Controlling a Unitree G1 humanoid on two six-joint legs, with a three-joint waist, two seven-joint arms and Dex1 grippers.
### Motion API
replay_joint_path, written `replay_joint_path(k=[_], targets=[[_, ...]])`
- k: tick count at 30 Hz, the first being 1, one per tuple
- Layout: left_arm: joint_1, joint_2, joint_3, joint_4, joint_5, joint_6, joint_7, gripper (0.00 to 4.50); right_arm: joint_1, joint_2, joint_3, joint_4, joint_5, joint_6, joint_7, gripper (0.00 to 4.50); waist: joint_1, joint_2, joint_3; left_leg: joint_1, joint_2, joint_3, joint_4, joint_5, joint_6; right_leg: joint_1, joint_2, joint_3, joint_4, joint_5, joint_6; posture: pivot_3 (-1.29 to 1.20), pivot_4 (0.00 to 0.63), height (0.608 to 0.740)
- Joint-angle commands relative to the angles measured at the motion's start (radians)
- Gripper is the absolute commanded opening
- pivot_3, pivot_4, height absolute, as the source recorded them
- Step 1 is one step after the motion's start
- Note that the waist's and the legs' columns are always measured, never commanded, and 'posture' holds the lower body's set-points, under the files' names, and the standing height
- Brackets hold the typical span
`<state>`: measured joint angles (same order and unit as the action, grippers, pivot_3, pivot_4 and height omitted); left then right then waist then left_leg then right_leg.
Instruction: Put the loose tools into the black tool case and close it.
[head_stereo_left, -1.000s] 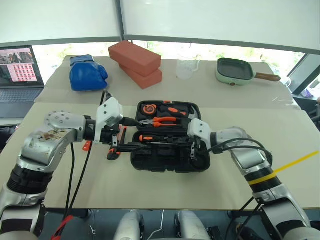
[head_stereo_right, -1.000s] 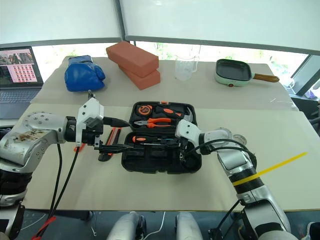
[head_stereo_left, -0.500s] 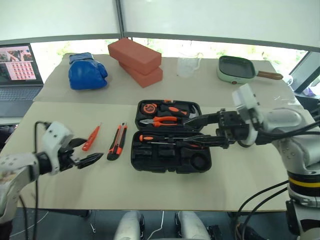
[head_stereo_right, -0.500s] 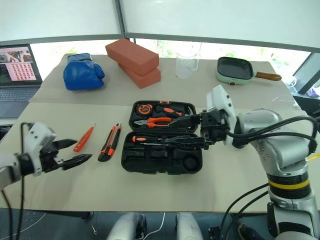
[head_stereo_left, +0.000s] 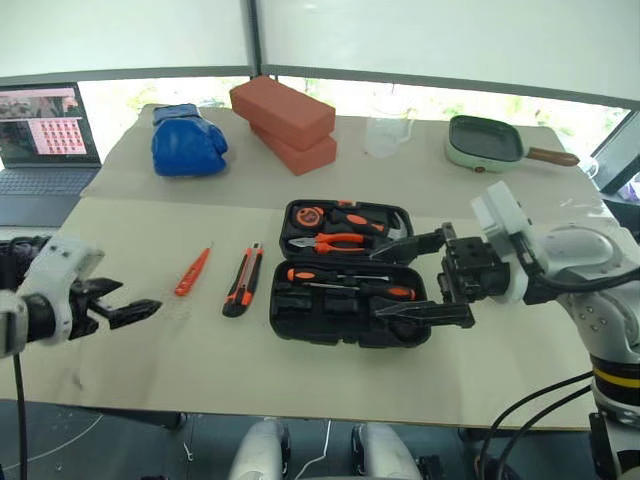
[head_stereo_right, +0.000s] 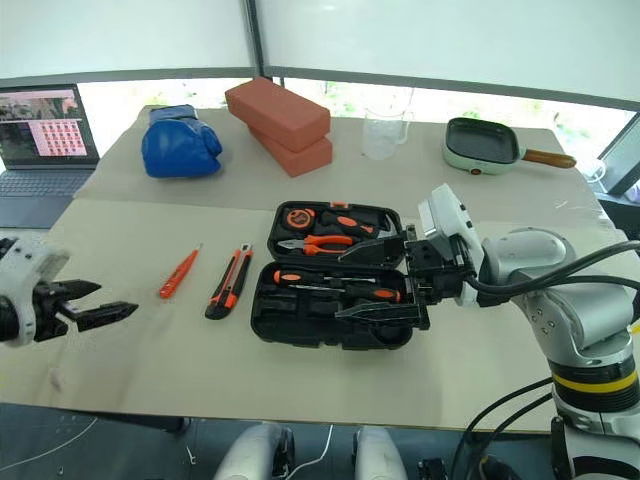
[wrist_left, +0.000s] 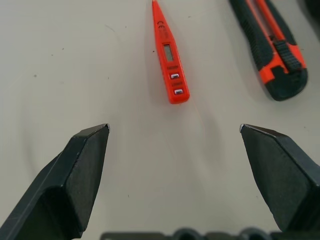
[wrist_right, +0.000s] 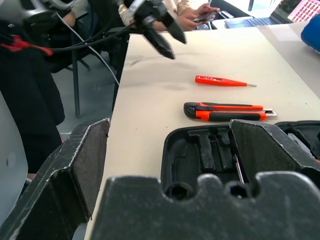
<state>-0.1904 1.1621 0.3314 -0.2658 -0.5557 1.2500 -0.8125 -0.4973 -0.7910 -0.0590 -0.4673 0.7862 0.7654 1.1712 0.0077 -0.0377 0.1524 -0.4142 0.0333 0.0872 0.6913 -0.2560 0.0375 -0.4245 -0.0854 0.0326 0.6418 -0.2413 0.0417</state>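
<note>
My gripper will lower the slim orange screwdriver (head_stereo_left: 193, 272) into the case, and it will lie flat next to the black-and-orange screwdrivers, because an empty strip (head_stereo_left: 309, 299) of the case shows beside them.
The black tool case (head_stereo_left: 300, 320) lies open at the table's middle. Two black-and-orange screwdrivers (head_stereo_left: 345, 276) rest in its near half, while pliers (head_stereo_left: 335, 241) and a round tape measure (head_stereo_left: 304, 213) fill the far half. To the case's left, a black-and-orange utility knife (head_stereo_left: 240, 279) and a slim orange voltage tester (head_stereo_left: 192, 271) lie loose on the table. My right gripper (head_stereo_left: 385, 283) hovers open over the case's right part, empty. My left gripper (head_stereo_left: 138, 300) stands open and empty near the table's left edge, short of the slim orange voltage tester (wrist_left: 170, 70) and the knife (wrist_left: 272, 45).
Two stacked red bricks (head_stereo_left: 283, 110), a blue boxing glove (head_stereo_left: 187, 140), a clear measuring cup (head_stereo_left: 388, 135) and a green pan (head_stereo_left: 487, 145) line the far table. A laptop (head_stereo_left: 45, 130) sits far left. A seated person's hands (wrist_right: 195, 10) show beyond the table's left end.
My right gripper opened and rose out of the case, leaving a screwdriver lying in it. My left gripper swung left, away from the knife, toward the table's left edge.
</note>
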Motion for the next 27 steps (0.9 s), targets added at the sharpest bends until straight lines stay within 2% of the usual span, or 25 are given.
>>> replay_joint_path(k=[1, 4, 9, 15, 18, 24, 26, 27], targets=[[-0.257, 0.031, -0.254, 0.154, 0.031, 0.088, -0.033, 4.50, 0.028, 0.002, -0.043, -0.083, 0.041, -0.010, -0.053, 4.48, 0.000, 0.000, 0.000, 0.000, 0.000, 0.000, 0.000, 0.000, 0.000, 0.000, 0.001, 0.000, 0.000, 0.000, 0.000, 0.00, 0.150, 0.738], [-0.453, -0.011, -0.435, 0.304, 0.091, 0.098, -0.051, 4.50, 0.055, 0.008, -0.053, -0.127, 0.053, -0.012, -0.099, 4.48, -0.001, -0.001, 0.000, -0.001, 0.000, 0.000, 0.000, 0.000, 0.000, 0.000, 0.004, 0.000, -0.001, 0.000, 0.000, 0.00, 0.150, 0.738], [-0.671, -0.137, -0.673, 0.603, 0.260, -0.055, -0.087, 4.50, 0.086, 0.012, -0.067, -0.186, 0.077, -0.005, -0.164, 4.48, 0.003, -0.001, 0.001, -0.002, 0.000, 0.001, 0.001, 0.000, 0.000, 0.000, 0.008, 0.001, 0.000, -0.001, 0.000, 0.00, 0.150, 0.738], [-0.785, -0.285, -0.762, 0.866, 0.361, -0.204, -0.176, 4.50, 0.114, 0.007, -0.074, -0.237, 0.109, 0.003, -0.233, 4.48, 0.008, -0.002, 0.001, -0.004, 0.000, 0.000, 0.003, 0.000, 0.000, 0.000, 0.007, 0.001, -0.001, -0.001, 0.001, 0.00, 0.150, 0.738], [-0.805, -0.319, -0.777, 0.935, 0.401, -0.242, -0.226, 3.79, 0.122, -0.002, -0.086, -0.255, 0.136, 0.010, -0.257, 4.50, 0.008, -0.001, 0.001, -0.003, 0.000, 0.000, 0.004, 0.000, 0.000, 0.001, 0.007, 0.001, 0.000, -0.001, 0.001, 0.00, 0.150, 0.738], [-0.822, -0.348, -0.777, 0.999, 0.474, -0.282, -0.294, 1.53, 0.130, -0.026, -0.099, -0.256, 0.161, 0.000, -0.284, 4.50, 0.011, -0.001, 0.000, -0.003, 0.000, -0.001, 0.004, 0.000, 0.000, 0.002, 0.006, 0.001, 0.000, -0.001, 0.001, 0.00, 0.150, 0.738], [-0.822, -0.351, -0.770, 1.012, 0.494, -0.296, -0.304, 0.97, 0.133, -0.032, -0.098, -0.254, 0.159, -0.006, -0.285, 4.50, 0.010, -0.001, 0.000, -0.003, 0.000, -0.001, 0.004, 0.000, 0.000, 0.002, 0.006, 0.001, 0.000, -0.001, 0.001, 0.00, 0.150, 0.738], [-0.822, -0.350, -0.765, 1.017, 0.503, -0.303, -0.308, 0.49, 0.135, -0.036, -0.096, -0.253, 0.154, -0.011, -0.284, 4.50, 0.010, -0.001, 0.000, -0.003, 0.000, -0.001, 0.004, 0.000, 0.000, 0.002, 0.006, 0.001, 0.000, -0.001, 0.002, 0.00, 0.150, 0.738]])
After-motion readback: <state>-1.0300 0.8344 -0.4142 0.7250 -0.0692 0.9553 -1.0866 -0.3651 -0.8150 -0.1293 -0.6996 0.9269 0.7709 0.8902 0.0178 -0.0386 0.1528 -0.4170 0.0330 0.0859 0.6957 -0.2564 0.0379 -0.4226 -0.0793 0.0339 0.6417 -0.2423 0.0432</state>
